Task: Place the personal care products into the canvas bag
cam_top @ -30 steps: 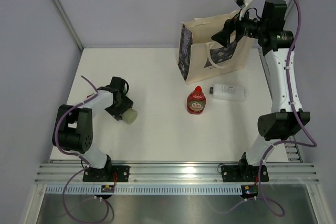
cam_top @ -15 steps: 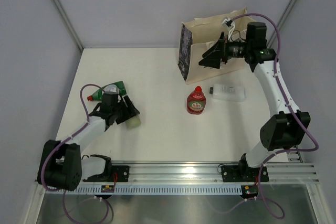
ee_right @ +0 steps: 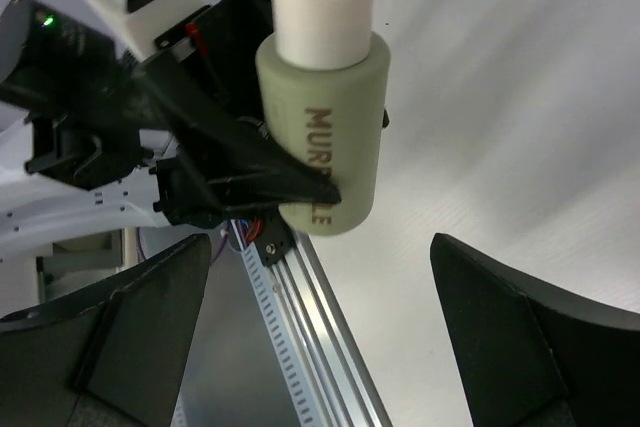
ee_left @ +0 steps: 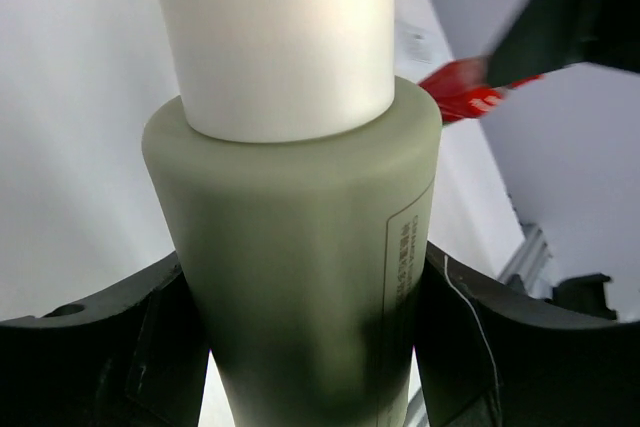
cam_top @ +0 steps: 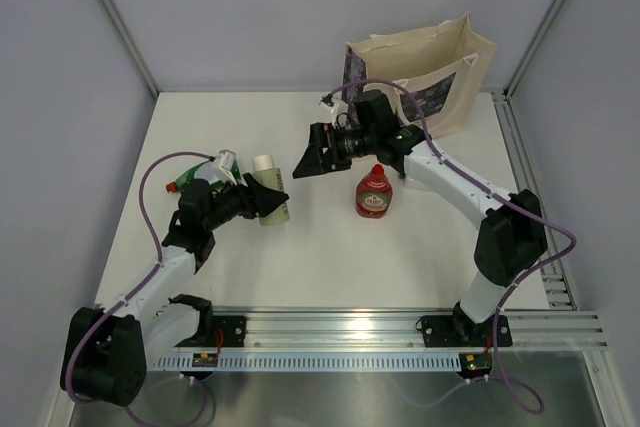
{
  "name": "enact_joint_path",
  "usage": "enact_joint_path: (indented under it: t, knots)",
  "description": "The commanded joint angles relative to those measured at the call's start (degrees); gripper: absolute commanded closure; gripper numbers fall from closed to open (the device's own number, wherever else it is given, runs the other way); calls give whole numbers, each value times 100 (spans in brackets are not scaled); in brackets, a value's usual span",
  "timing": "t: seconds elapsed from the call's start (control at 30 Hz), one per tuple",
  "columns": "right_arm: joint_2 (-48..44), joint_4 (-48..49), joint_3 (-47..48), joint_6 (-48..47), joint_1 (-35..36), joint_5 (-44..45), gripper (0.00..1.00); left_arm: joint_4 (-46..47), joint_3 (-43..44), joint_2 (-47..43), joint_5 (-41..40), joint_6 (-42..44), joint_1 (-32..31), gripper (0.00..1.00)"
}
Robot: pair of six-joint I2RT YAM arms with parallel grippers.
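Observation:
The robot's left hand is holding the pale-green bottle point(cam_top: 274, 214) far from the canvas bag, so its right hand should grasp the bottle point(cam_top: 268, 178) below its cap and bring it over.
My left gripper point(cam_top: 262, 197) is shut on the pale-green cylinder bottle point(cam_top: 275, 209) and holds it cap-up left of the table's middle. The bottle fills the left wrist view point(ee_left: 300, 247) between both fingers. My right gripper point(cam_top: 310, 152) is open and empty. It points at that bottle from the right, a short way off. In the right wrist view the bottle point(ee_right: 325, 117) stands ahead of my open right gripper point(ee_right: 320, 347). The squat red bottle point(cam_top: 374, 192) lies mid-table. The green bottle with a red cap point(cam_top: 195, 175) lies behind the left arm. The canvas bag point(cam_top: 420, 72) stands at the back right.
The right arm stretches from the right base across the table in front of the bag and hides the spot beside the red bottle. Grey walls close the left, back and right sides. An aluminium rail point(cam_top: 340, 327) runs along the near edge.
My right gripper has swung from the bag's mouth down and left to mid-table. My left gripper has carried the pale-green bottle up and to the right, towards it.

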Motion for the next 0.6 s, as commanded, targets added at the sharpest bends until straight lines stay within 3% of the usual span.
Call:
enact_joint_path:
  t: [0.0, 0.4, 0.57]
  knots:
    - [136, 1009, -92, 1038, 341, 779, 1, 1588, 413, 2, 769, -350, -211, 100]
    - [619, 1281, 14, 1258, 746, 702, 0, 1544, 993, 239, 831, -403, -871, 100]
    - [663, 1730, -127, 1372, 764, 122, 24, 1579, 1020, 318, 778, -429, -959, 100]
